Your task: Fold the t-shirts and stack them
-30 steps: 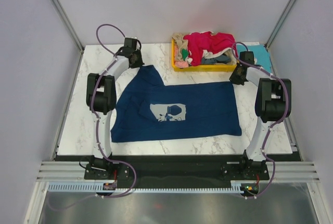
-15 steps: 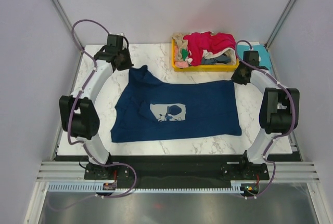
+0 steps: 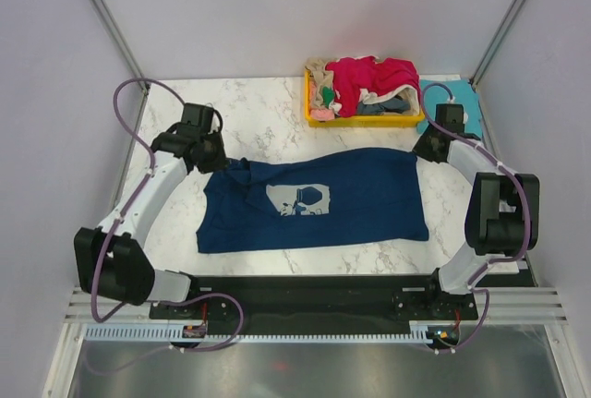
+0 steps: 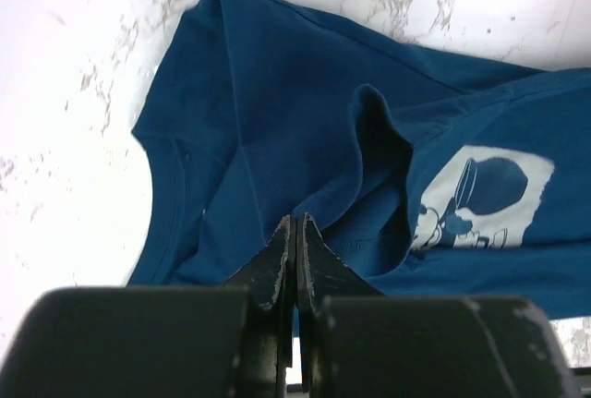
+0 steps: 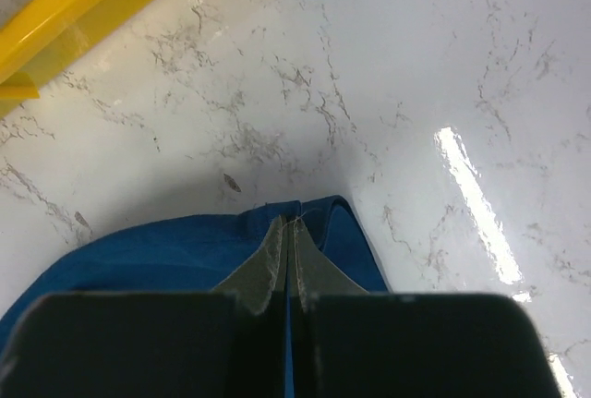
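The navy t-shirt's far edge (image 3: 342, 152) stretches across both grippers beyond the t-shirt's flat near half. My left gripper should keep going toward the t-shirt's near edge (image 3: 226, 250) and let go beside it.
A navy t-shirt (image 3: 365, 199) with a pale Mickey Mouse print (image 3: 297, 199) lies spread across the middle of the marble table. My left gripper (image 3: 212, 155) is shut on the shirt's far left part. In the left wrist view the closed jaws (image 4: 295, 224) pinch the navy cloth (image 4: 277, 93), which bunches in a fold beside the print (image 4: 480, 197). My right gripper (image 3: 428, 147) is shut on the shirt's far right corner. The right wrist view shows its closed jaws (image 5: 288, 224) on the blue edge (image 5: 138, 250). More t-shirts, crimson-pink (image 3: 371, 75) and beige (image 3: 319, 78) among them, are heaped in the tray.
A shallow yellow tray (image 3: 365, 122) stands at the back right of the table, just beyond the navy shirt; its corner shows in the right wrist view (image 5: 83, 1). A teal cloth (image 3: 462, 98) lies to the tray's right. Bare marble (image 3: 268, 112) shows at the back left.
My left arm has swung left and toward the near edge, dragging the shirt's far left part down with it. The right gripper has also come slightly nearer with its corner.
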`<state>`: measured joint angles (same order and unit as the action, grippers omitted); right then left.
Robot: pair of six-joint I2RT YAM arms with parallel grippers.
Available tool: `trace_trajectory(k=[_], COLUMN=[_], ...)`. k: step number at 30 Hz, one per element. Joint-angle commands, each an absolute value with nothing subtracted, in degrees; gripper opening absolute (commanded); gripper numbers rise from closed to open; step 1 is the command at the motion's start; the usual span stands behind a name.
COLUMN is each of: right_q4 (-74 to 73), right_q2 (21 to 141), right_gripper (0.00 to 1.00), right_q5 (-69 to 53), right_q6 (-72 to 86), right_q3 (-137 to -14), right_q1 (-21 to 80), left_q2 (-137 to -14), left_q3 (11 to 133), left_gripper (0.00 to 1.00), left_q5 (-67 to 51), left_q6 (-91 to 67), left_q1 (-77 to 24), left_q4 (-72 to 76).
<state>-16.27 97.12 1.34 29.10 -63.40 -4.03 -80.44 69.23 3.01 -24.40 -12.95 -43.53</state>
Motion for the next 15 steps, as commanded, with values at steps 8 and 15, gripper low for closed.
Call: trace_trajectory(k=[8,15], right_q4=[-12.2,-10.2], right_q2=[90.6,85.8], right_gripper=[0.00,0.00], right_q5=[4.4,6.2], right_q6=[30.5,32.7], right_q3=[-57.4,-51.8], right_q1=[-5.4,-6.5], left_q2=[-68.0,-63.0], left_q3=[58.0,53.6], left_gripper=[0.02,0.02], left_q5=[4.9,6.5], left_q6=[-31.7,-34.0], left_q1=[-12.9,-12.9], left_q4=[-48.3,-49.7])
